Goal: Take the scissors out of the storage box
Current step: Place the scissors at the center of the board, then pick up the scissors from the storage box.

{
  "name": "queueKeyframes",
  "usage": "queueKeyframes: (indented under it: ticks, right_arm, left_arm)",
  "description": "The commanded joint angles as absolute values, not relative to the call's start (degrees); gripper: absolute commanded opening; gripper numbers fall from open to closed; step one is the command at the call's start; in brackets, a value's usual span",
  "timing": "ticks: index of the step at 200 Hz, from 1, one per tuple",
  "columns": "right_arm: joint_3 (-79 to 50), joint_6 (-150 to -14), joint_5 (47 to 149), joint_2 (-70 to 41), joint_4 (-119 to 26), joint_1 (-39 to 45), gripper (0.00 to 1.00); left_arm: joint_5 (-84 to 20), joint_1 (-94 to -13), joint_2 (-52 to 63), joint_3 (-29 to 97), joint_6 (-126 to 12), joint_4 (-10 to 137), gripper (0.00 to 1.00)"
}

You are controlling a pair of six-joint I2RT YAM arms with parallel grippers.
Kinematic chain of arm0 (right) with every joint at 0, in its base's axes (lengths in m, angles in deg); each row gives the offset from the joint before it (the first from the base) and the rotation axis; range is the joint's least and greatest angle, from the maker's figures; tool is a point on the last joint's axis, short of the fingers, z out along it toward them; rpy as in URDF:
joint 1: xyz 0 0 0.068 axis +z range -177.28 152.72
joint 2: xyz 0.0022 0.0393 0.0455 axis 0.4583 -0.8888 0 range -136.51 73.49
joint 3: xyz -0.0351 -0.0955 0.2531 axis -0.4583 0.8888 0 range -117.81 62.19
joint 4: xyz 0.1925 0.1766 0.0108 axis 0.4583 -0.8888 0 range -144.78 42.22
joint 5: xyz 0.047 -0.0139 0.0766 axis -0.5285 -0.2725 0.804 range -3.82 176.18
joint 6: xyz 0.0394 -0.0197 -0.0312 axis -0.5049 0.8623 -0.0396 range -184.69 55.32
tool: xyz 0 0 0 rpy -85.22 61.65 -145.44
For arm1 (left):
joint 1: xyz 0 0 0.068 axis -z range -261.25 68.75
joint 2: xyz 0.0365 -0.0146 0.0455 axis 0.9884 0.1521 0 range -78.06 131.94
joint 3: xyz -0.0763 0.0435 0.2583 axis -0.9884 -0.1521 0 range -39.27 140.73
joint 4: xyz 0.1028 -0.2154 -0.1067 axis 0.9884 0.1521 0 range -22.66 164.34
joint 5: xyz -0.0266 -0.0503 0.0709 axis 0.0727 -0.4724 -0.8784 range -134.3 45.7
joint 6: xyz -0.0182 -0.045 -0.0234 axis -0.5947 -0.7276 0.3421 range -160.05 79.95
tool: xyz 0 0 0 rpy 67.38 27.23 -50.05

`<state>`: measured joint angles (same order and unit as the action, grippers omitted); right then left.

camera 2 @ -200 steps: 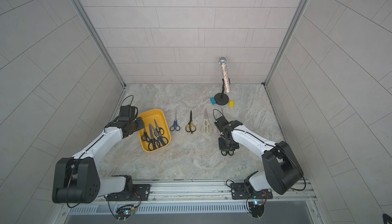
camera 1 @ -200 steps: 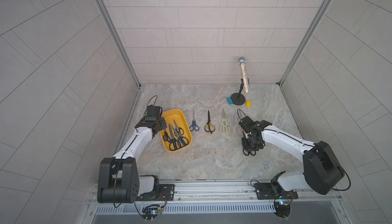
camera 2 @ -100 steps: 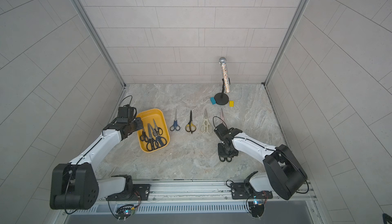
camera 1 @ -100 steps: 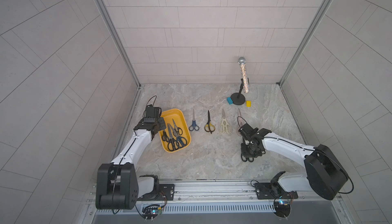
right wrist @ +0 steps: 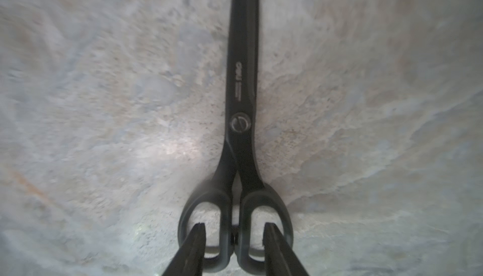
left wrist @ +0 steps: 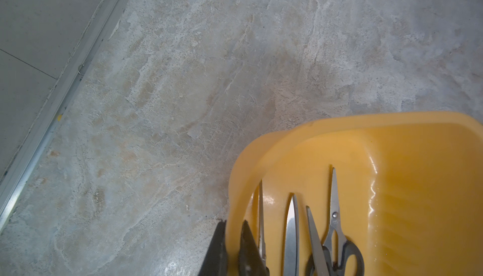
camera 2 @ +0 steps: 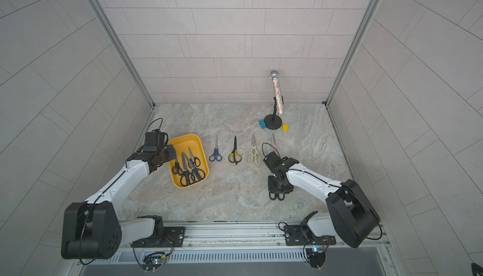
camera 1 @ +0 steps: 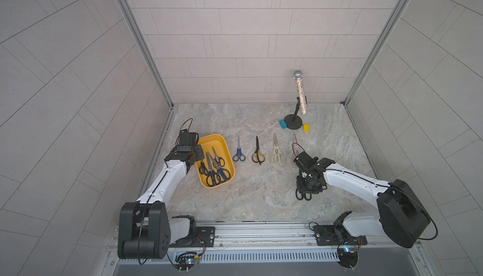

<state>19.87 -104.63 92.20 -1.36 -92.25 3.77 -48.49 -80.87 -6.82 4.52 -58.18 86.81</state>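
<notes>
The all-black scissors (right wrist: 240, 147) are clear of my open right fingers. My right gripper keeps going to the dark blue scissors' handles (camera 1: 223, 174) in the storage box and closes there.
The yellow storage box (camera 1: 212, 138) holds several scissors (camera 1: 214, 170) with black and dark blue handles. My left gripper (camera 1: 194, 157) is shut on the box's left wall; in the left wrist view its fingers (left wrist: 233, 225) pinch the wall of the box (left wrist: 392, 157), beside the blades (left wrist: 334, 222). An all-black pair (right wrist: 241, 78) lies flat on the table. My right gripper (right wrist: 234, 225) is open over its handles (camera 1: 303, 196), one fingertip in each loop and clear of the plastic. Blue (camera 1: 238, 152), black-and-yellow (camera 1: 258, 155), cream (camera 1: 277, 154) and partly hidden pink (camera 1: 295, 141) pairs lie in a row.
A glitter microphone (camera 1: 300, 94) on a black stand stands at the back right, with a blue block (camera 1: 283, 123) and a small yellow block (camera 1: 306, 127) beside its base. Tiled walls close in three sides. A metal rail (camera 1: 261, 231) runs along the front.
My right gripper carried the black scissors towards the front, set them flat on the table, and its jaws have parted off the handles. The left gripper stays clamped on the box wall.
</notes>
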Motion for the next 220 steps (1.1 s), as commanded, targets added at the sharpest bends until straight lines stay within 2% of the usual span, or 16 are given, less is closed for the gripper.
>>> queueKeyframes:
  ticks: [1,44,108,171,220]
  right_arm:
    - [14.07,-103.57,89.96,2.93,-98.22,4.32,0.43]
    - [5.60,-104.05,95.11,1.24,-92.07,7.53,0.42]
    - [-12.00,-101.86,96.93,-18.48,-77.24,20.46,0.40]
    - [-30.97,-98.24,100.33,-39.27,-77.41,28.36,0.37]
    - [-39.15,-97.73,100.95,-49.31,-79.66,29.76,0.37]
  left_arm:
    - [-49.57,-80.99,-8.36,3.80,-57.15,85.71,0.00]
    - [-49.78,-80.90,-8.02,3.91,-57.54,85.71,0.00]
    - [-50.64,-80.65,-7.75,4.16,-58.23,86.86,0.00]
    - [-50.81,-79.78,-7.29,4.68,-58.82,87.56,0.00]
    - [-50.89,-79.67,-7.13,4.99,-58.98,88.08,0.00]
